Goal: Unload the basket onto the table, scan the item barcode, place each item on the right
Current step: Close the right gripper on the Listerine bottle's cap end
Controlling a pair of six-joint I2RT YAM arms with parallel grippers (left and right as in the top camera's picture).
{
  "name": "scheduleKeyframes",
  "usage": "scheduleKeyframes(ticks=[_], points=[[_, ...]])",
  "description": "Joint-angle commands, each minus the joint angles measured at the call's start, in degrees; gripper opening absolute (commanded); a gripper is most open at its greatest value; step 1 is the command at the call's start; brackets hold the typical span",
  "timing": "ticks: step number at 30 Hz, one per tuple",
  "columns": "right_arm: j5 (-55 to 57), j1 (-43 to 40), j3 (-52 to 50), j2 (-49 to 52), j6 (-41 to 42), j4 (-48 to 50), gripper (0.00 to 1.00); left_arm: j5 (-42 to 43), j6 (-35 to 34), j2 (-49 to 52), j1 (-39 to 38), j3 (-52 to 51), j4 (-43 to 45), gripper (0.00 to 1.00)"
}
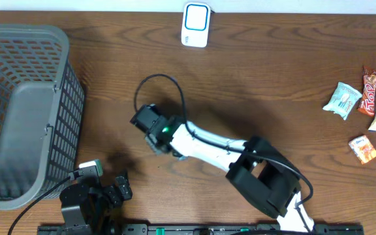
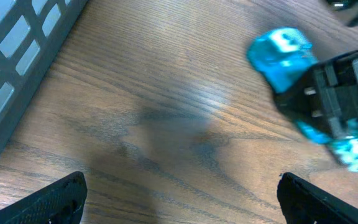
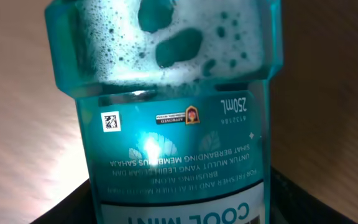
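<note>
Next, I let go, roll the bottle and grip it again before I bring it to the scanner, because the bottle's (image 3: 173, 140) "COOL MINT" label (image 3: 194, 210) faces up into my right gripper.
A teal mouthwash bottle (image 3: 176, 112) with foam at its top and a "COOL MINT" label fills the right wrist view. My right gripper (image 3: 179, 208) is shut on it, a dark finger against each side. From the left wrist view the bottle (image 2: 283, 55) sticks out of the right gripper (image 2: 337, 106) just above the wood. Overhead, the right gripper (image 1: 152, 134) sits mid-table and hides the bottle. A white and blue scanner (image 1: 195, 24) stands at the far edge. My left gripper (image 2: 185, 205) is open over bare wood, near the front left (image 1: 117, 189).
A grey mesh basket (image 1: 18, 111) takes up the left side, its wall (image 2: 17, 74) close to the left gripper. Several snack packets (image 1: 343, 100) (image 1: 363, 149) lie at the far right. The right arm (image 1: 240, 160) stretches across the front middle.
</note>
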Motion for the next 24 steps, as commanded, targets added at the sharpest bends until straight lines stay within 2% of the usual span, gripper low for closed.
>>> scheduleKeyframes(ticks=[1,6,8,10,11,13,24], points=[[4.92,-6.19,-1.84,2.05,2.78,-5.68,0.49,0.15,-0.22,-0.24,0.04,-0.48,-1.81,0.98],[3.37,-14.16,-1.84,1.97,0.09,-9.14,0.57,0.15,-0.22,-0.24,0.04,-0.48,-1.81,0.98],[-1.38,-15.74,-1.84,1.97,-3.63,-9.20,0.58,0.13,-0.22,-0.24,0.04,-0.48,-1.81,0.98],[-8.96,-17.00,-1.84,1.97,-9.97,-9.18,0.66,0.13,-0.22,-0.24,0.04,-0.48,-1.81,0.98],[-11.80,-17.46,-1.84,1.97,-12.66,-9.22,0.72,0.13,-0.22,-0.24,0.04,-0.48,-1.81,0.98],[-12.00,-18.08,-1.84,1.97,-13.60,-9.14,0.99,0.15,-0.22,-0.24,0.04,-0.48,-1.79,0.98],[1.92,-16.28,1.44,1.95,-13.09,-8.28,0.99,0.15,-0.22,-0.24,0.04,-0.48,-1.81,0.98]])
